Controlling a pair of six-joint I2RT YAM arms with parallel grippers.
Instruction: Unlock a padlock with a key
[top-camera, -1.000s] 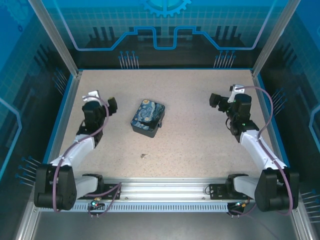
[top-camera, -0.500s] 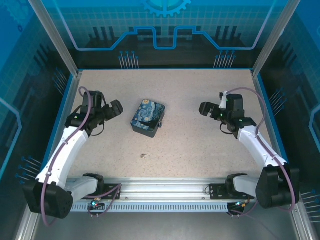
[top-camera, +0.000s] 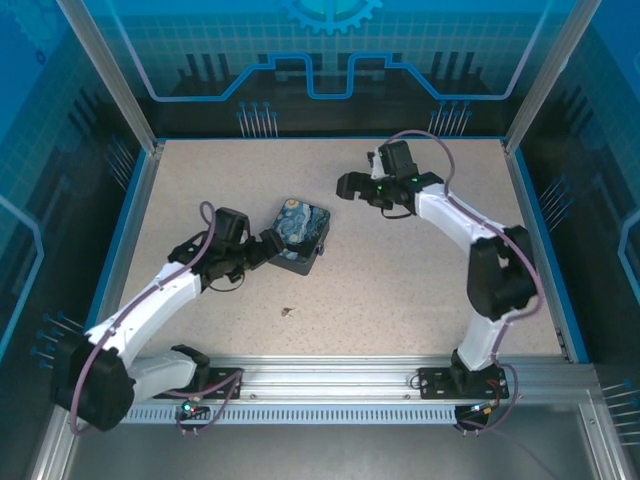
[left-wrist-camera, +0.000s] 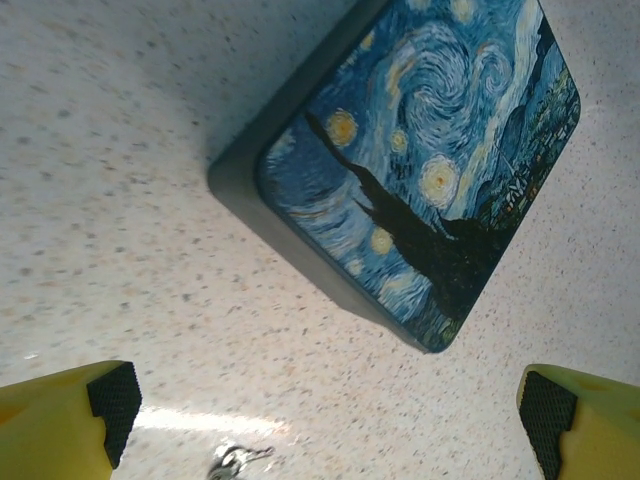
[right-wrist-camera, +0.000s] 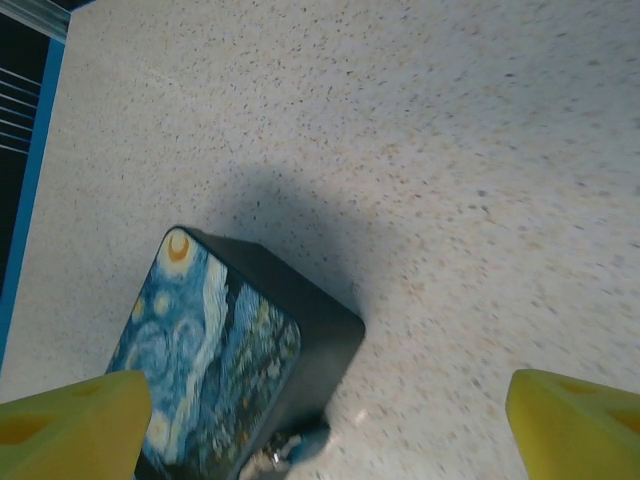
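Note:
The box is crooked and its padlock (top-camera: 320, 249) is at a slant, so my left gripper and my right gripper need to turn the box square (top-camera: 300, 230) before my left gripper takes the key.
The key (top-camera: 288, 312) is a tiny silvery speck on the speckled table, near of the dark blue swirl-printed box (top-camera: 297, 235). It also lies at the bottom edge of the left wrist view as the key (left-wrist-camera: 236, 461), near of the box (left-wrist-camera: 420, 170). My left gripper (top-camera: 267, 244) hangs at the box's left side, open and empty, its fingertips (left-wrist-camera: 112, 398) wide apart. My right gripper (top-camera: 344, 186) hovers beyond the box to the right, open and empty, looking down on the box (right-wrist-camera: 215, 370). The padlock is at the box's right edge.
A blue rim (top-camera: 135, 215) and aluminium posts fence the table. A small teal and silvery bit (right-wrist-camera: 290, 452) shows at the box's lower edge; I cannot tell what it is. Bare table (top-camera: 420, 280) stretches right of the box.
Both arms have swung in from the table's sides toward the box. The left gripper came up to the box's left side; the right moved left and farther back.

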